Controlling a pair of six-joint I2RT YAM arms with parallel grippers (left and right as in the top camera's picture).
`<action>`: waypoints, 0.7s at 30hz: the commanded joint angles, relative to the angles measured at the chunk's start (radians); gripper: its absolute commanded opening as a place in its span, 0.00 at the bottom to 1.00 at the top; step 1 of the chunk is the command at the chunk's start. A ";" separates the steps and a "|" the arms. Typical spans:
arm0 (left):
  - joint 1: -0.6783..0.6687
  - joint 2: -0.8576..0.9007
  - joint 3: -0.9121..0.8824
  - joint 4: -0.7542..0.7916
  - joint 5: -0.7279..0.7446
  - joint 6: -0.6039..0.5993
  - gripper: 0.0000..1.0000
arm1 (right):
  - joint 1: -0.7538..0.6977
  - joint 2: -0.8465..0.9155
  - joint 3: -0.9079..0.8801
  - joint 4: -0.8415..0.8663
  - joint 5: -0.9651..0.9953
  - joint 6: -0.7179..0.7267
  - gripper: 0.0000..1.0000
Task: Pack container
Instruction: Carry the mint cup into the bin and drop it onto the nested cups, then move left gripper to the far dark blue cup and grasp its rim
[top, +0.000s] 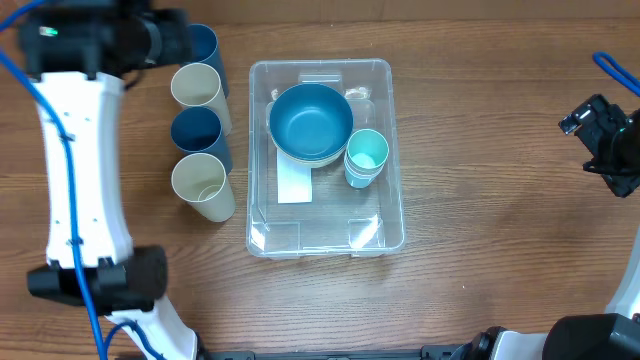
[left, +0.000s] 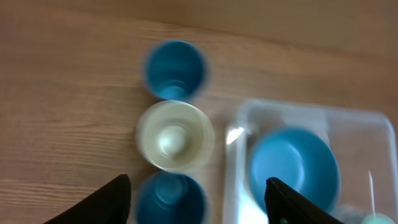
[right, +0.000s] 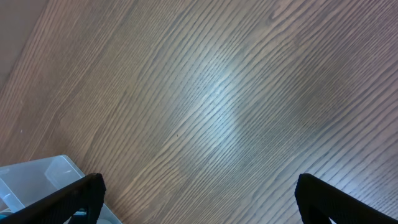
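The far blue cup stands with its opening up and has clear wood (left: 118, 65) next to it. My left gripper should go on going down until its open fingers are on both sides of the cup's rim (left: 149, 62).
The container (top: 325, 235), a large clear bin with a white label (top: 295, 182) on its base, sits mid-table. A blue bowl (top: 310, 122) and stacked teal cups (top: 366, 156) stand inside it. My left gripper (top: 180, 42) hovers open at the far left, over the far end of the cup row. The blurred left wrist view shows its fingers (left: 112, 202) partly open above a blue cup (left: 171, 199), with the container (left: 239, 168) and the bowl (left: 293, 165) to the right. At the far right my right gripper (top: 600, 135) stands open over bare wood, holding nothing.
A row of cups stands left of the bin: blue (top: 205, 45), cream (top: 197, 88), blue (top: 197, 130), cream (top: 203, 182). In the right wrist view the right gripper (right: 199, 183) faces bare table, with a corner of the bin (right: 37, 180) at the lower left.
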 joint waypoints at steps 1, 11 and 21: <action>0.125 0.110 -0.003 0.035 0.297 -0.024 0.68 | -0.003 -0.005 0.010 0.003 0.001 0.005 1.00; 0.169 0.340 -0.003 0.124 0.362 -0.055 0.67 | -0.003 -0.005 0.010 0.003 0.001 0.005 1.00; 0.163 0.365 -0.003 0.204 0.333 -0.057 0.69 | -0.003 -0.005 0.010 0.003 0.001 0.005 1.00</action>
